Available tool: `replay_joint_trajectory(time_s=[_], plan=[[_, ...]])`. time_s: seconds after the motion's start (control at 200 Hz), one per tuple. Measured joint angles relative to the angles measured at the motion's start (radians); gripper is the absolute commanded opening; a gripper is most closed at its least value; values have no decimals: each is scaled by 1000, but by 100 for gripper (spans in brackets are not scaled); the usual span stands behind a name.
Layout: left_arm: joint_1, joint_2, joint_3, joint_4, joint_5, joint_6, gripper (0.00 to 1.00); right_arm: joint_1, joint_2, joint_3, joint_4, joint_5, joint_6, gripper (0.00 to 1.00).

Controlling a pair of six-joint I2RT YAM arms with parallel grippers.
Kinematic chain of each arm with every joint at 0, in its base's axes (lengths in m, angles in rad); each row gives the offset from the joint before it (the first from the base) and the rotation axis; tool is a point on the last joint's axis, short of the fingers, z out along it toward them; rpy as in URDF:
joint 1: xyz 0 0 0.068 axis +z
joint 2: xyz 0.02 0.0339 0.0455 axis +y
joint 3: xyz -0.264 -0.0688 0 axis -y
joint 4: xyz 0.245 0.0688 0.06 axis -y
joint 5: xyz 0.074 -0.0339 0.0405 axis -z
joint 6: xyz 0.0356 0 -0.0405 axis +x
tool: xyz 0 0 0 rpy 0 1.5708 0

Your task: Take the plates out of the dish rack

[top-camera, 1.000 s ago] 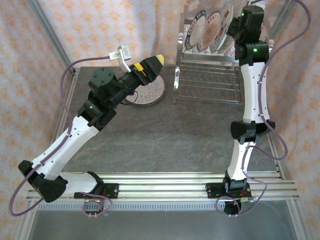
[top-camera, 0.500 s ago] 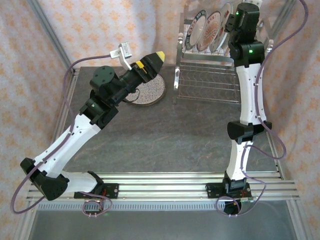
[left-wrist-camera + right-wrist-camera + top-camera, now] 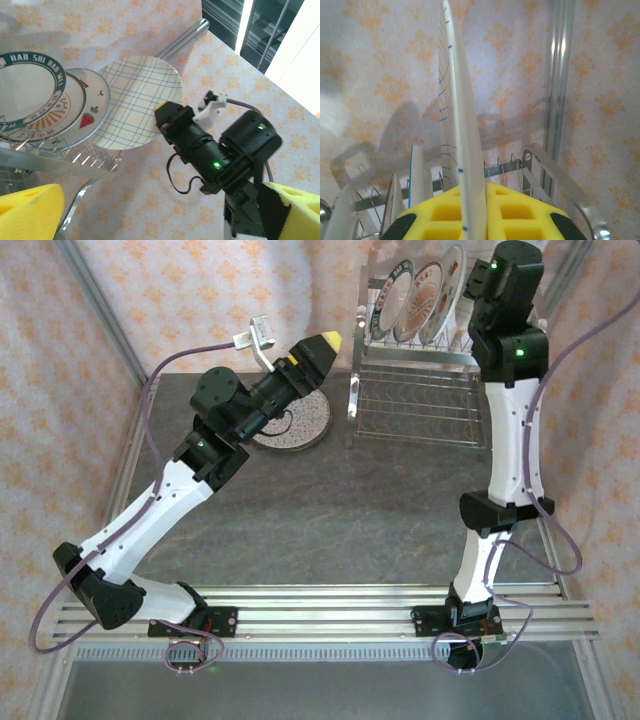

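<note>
The plaid-lined plate's rim at one side point(image 3: 180, 94) is held by my right gripper, so I keep moving my open left gripper toward the plate's free edge point(image 3: 118, 148) and close it there.
The chrome dish rack point(image 3: 415, 405) stands at the table's back right, with three plates upright in its upper tier. The plaid-lined plate point(image 3: 140, 107) is the rightmost, and my right gripper point(image 3: 167, 117) is shut on its rim. In the right wrist view this plate point(image 3: 462, 125) runs edge-on between the yellow pads point(image 3: 527, 212). Beside it stand a strawberry-print plate point(image 3: 85, 117) and a green-rimmed lettered plate point(image 3: 25, 90). A speckled plate point(image 3: 305, 422) lies flat on the table. My left gripper point(image 3: 318, 348) hovers over it, open and holding nothing, its yellow fingers point(image 3: 30, 210) wide apart.
The rack's lower tier point(image 3: 415, 410) holds nothing. Patterned fabric walls point(image 3: 200, 300) and aluminium frame posts point(image 3: 95, 300) enclose the table. A metal rail point(image 3: 330, 615) runs along the near edge by the arm bases. The dark tabletop point(image 3: 330, 510) lies between the arms.
My left arm has risen a little and shifted slightly right. My right wrist has shifted slightly right at the plaid plate.
</note>
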Motion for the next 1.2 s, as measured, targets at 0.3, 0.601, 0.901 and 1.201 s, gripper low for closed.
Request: replay_joint_trajectory(time_s=[0.3,0.601,0.901,1.201], plan=[[-50,103,0,101,1,-101,99,6,-155,-43,-53,16,72,0],[-127,227,2,198,-3,-193,99,6,-302,-174,-176,5,175,0],[-216,351,44,254,-6,-286,95,6,-434,-256,-301,-50,274,0],[-267,396,44,329,-35,-367,91,6,-549,-312,-406,-146,372,0]])
